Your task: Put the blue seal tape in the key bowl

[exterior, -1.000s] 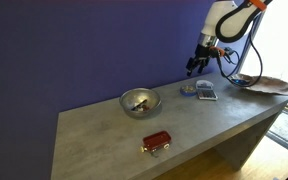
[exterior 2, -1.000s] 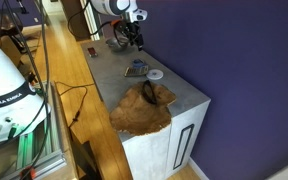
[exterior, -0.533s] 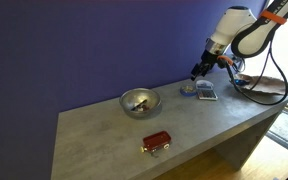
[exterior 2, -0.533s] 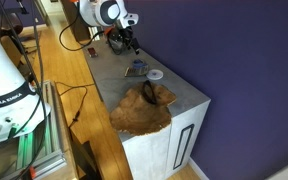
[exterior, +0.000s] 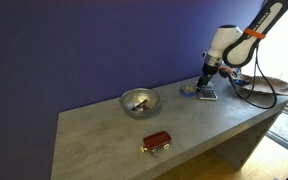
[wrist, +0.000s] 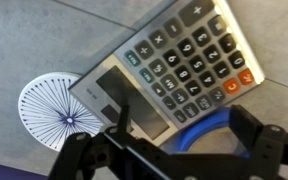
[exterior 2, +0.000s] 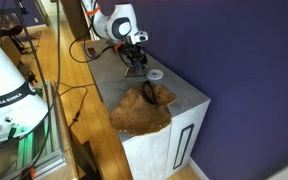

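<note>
The calculator's edge is between my gripper's open fingers, next to the blue seal tape, so I should move away from the calculator and close on the tape's rim.
In the wrist view the blue seal tape is a small blue ring on the table against the edge of a grey calculator. My gripper is open, with one finger over the calculator and the other over the edge of the tape, and not closed on it. In both exterior views the gripper is low over the far end of the table, and in the second it hides the tape. The key bowl, a shallow brownish dish with an uneven rim, lies at that end of the table, beyond the gripper.
A white round disc with spokes lies beside the calculator. A shiny silver bowl stands mid-table and a small red object lies near the front edge. A black cable lies across the key bowl.
My gripper has come down from above the table's end to the calculator and is now right by the blue tape. The objects have not moved.
</note>
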Controlling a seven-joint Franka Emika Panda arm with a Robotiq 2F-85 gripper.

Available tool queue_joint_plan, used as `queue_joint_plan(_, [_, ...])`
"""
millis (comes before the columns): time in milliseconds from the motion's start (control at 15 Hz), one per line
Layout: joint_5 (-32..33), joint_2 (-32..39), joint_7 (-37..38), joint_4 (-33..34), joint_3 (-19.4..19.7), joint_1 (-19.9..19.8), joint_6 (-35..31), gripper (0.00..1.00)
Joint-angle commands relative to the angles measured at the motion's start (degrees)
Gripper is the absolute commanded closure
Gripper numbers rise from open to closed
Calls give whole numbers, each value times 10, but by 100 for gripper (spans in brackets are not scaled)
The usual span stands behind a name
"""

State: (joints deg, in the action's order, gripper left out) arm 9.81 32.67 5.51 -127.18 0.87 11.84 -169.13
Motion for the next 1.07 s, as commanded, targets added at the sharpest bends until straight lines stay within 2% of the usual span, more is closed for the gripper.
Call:
queue_joint_plan(0, [-5, 22, -82, 51, -36, -50, 5, 0])
queue_joint_plan(133, [-18, -5, -124, 45, -80, -89, 8, 0])
queue_joint_plan(200, [-26, -20, -143, 41, -106, -109, 27, 0])
queue_joint_plan(267, [-33, -39, -153, 37, -120, -118, 71, 0])
queue_joint_plan(400, [-52, -69, -180, 26, -143, -136, 113, 0])
queue_joint_plan(533, [-47, -66, -179, 47, -126, -115, 138, 0])
queue_joint_plan(733, [-52, -38, -189, 65, -127, -110, 103, 0])
queue_joint_plan(867, [-52, -29, -182, 70, -123, -103, 125, 0])
queue_joint_plan(1000, [-49, -39, -180, 57, -121, -102, 118, 0])
